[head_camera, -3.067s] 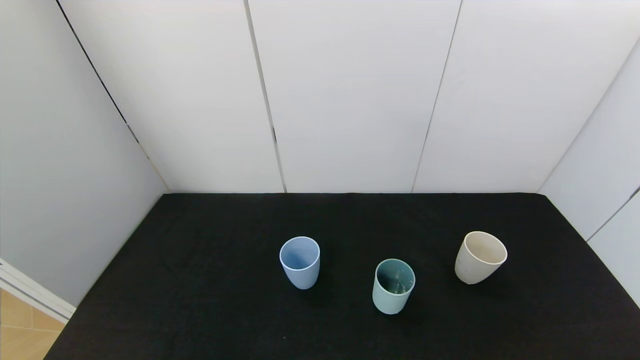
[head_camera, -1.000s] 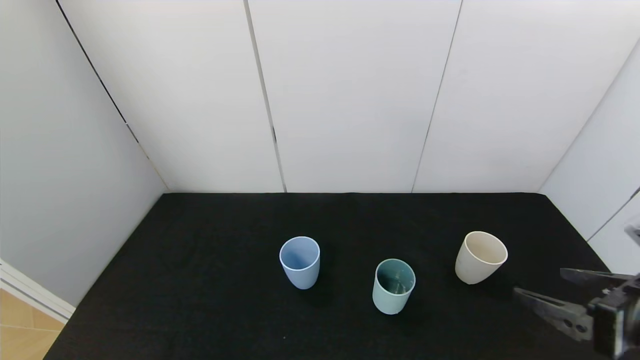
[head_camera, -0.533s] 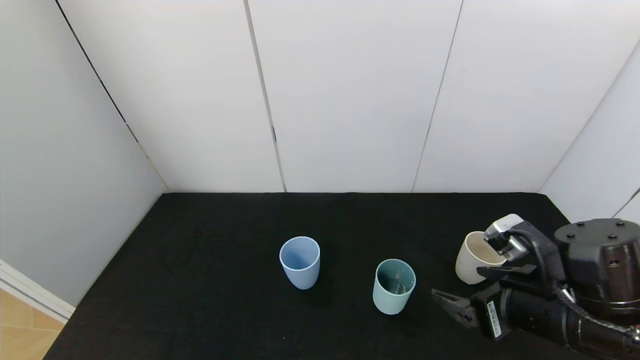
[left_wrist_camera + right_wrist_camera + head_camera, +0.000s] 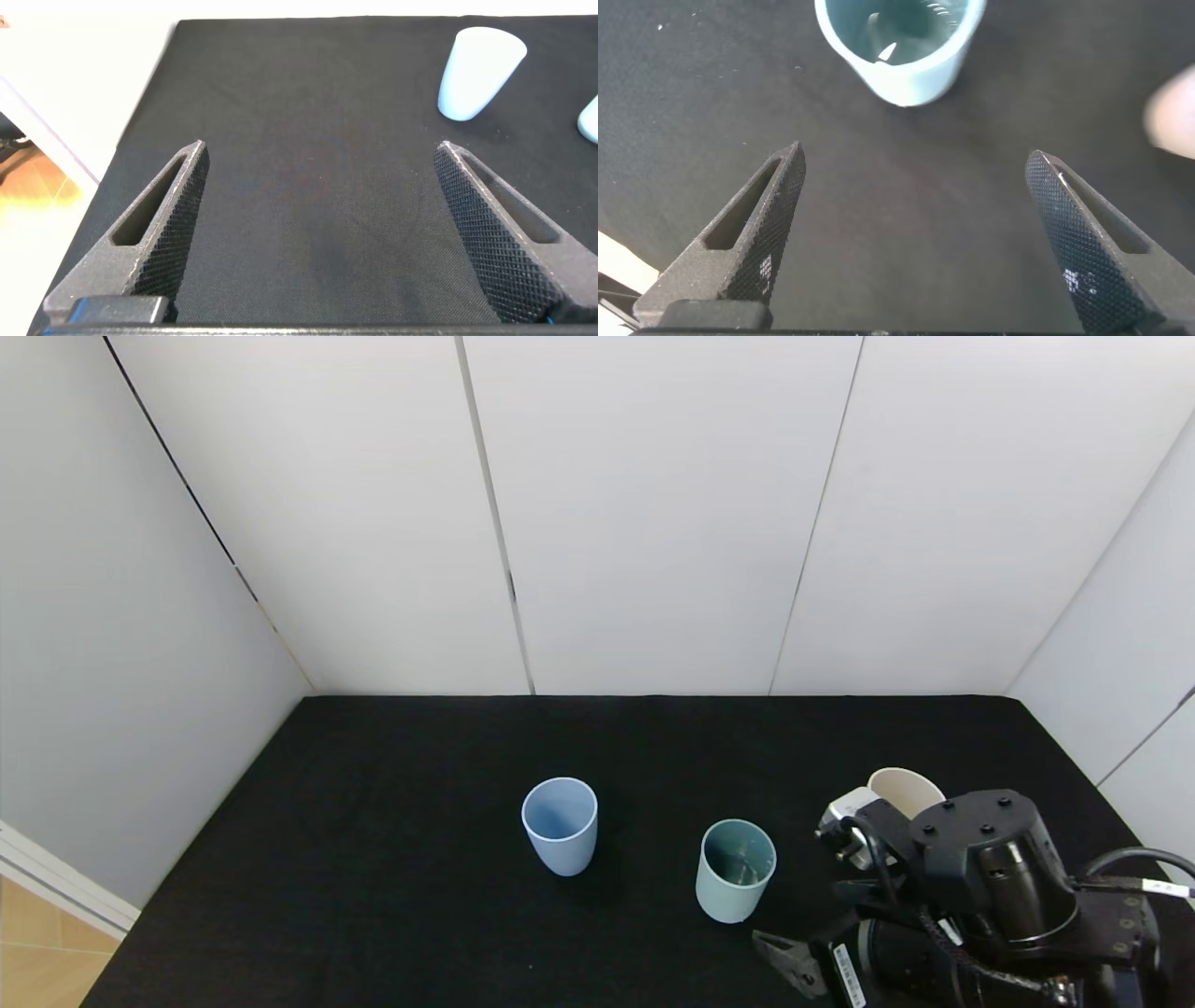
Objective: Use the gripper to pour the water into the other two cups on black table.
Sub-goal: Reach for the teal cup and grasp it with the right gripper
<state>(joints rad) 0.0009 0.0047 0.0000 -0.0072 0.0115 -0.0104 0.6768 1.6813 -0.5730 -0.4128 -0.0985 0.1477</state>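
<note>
The inside of the teal-green cup has small bright beads on it. Drops will stay stuck there when I tip the cup to pour.
The teal-green cup stands upright on the black table, with faint glints of water inside. The light blue cup stands to its left. The cream-beige cup stands to its right, mostly hidden behind my right arm. My right gripper is open and empty, low at the near right, just right of the teal-green cup. In the right wrist view the open gripper faces the teal-green cup a short way off. My left gripper is open and empty over bare cloth, outside the head view.
White wall panels close the table at the back and both sides. The table's left edge drops to a wooden floor. The left wrist view shows the light blue cup far off.
My right arm has come in from the right and moved left and nearer, toward the teal-green cup, now covering most of the cream-beige cup. The cups have not moved.
</note>
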